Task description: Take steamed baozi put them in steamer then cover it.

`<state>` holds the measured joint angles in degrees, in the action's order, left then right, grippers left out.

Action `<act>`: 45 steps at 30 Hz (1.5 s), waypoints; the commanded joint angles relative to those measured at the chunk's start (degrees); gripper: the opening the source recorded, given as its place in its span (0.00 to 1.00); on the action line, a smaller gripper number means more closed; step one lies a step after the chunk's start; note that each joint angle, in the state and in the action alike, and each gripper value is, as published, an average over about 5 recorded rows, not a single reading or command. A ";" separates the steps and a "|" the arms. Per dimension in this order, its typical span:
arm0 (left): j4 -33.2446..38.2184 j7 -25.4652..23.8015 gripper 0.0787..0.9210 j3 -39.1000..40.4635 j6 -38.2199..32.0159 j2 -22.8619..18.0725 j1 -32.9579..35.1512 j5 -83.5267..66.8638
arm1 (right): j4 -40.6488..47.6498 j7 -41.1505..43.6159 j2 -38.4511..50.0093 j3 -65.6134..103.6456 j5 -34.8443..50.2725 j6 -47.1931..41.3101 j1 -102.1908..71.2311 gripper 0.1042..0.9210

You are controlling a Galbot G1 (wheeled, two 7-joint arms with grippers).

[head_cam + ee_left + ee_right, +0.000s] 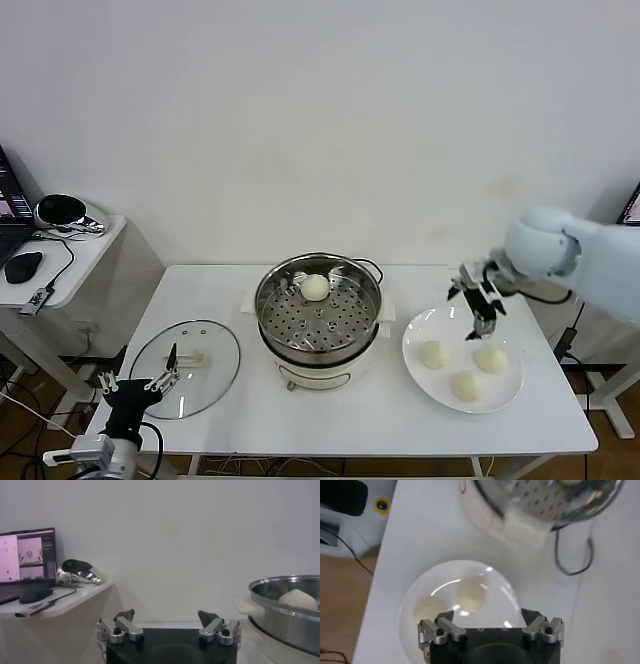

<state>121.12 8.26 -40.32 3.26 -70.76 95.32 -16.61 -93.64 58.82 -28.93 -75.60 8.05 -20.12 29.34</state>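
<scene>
The baozi [434, 354] closest to the steamer will come away on its own when the robot lifts it, because clear gaps [462, 356] lie between the baozi on the white plate.
The steamer [320, 330] stands mid-table with one baozi [315, 287] on its perforated tray. Three baozi [432, 353] [490, 358] [465, 385] lie on a white plate [440, 325] to its right. My right gripper [484, 318] hangs open and empty just above the plate's far side. In the right wrist view it [487, 617] is over the plate with two baozi [471, 594] [427, 609] ahead of it. The glass cover [186, 367] lies flat on the table at the left. My left gripper [135, 385] is open and parked well above the table by the cover's left edge.
A side table [60, 270] at the far left holds a mouse, a laptop and a shiny object. A black cable [570, 555] runs behind the steamer. The left wrist view shows the steamer's rim [287, 607] with the baozi [297, 599] inside.
</scene>
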 commanded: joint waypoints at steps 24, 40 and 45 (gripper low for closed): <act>-0.57 -0.13 0.88 -2.25 -0.12 -0.38 0.56 -0.33 | 19.32 -3.30 -13.11 20.53 -12.24 2.64 -29.53 0.88; -1.20 -0.14 0.88 -2.25 -0.30 -0.49 0.39 -0.30 | 22.81 -3.86 -16.45 22.43 -13.83 2.43 -30.56 0.79; -1.25 -0.15 0.88 -2.23 -0.30 -0.45 0.35 -0.32 | 23.15 -3.03 -16.36 22.69 -14.05 2.41 -30.38 0.70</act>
<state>119.91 8.12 -42.57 2.96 -71.26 95.69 -16.93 -71.68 55.76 -44.20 -53.40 -5.52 -17.64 -0.21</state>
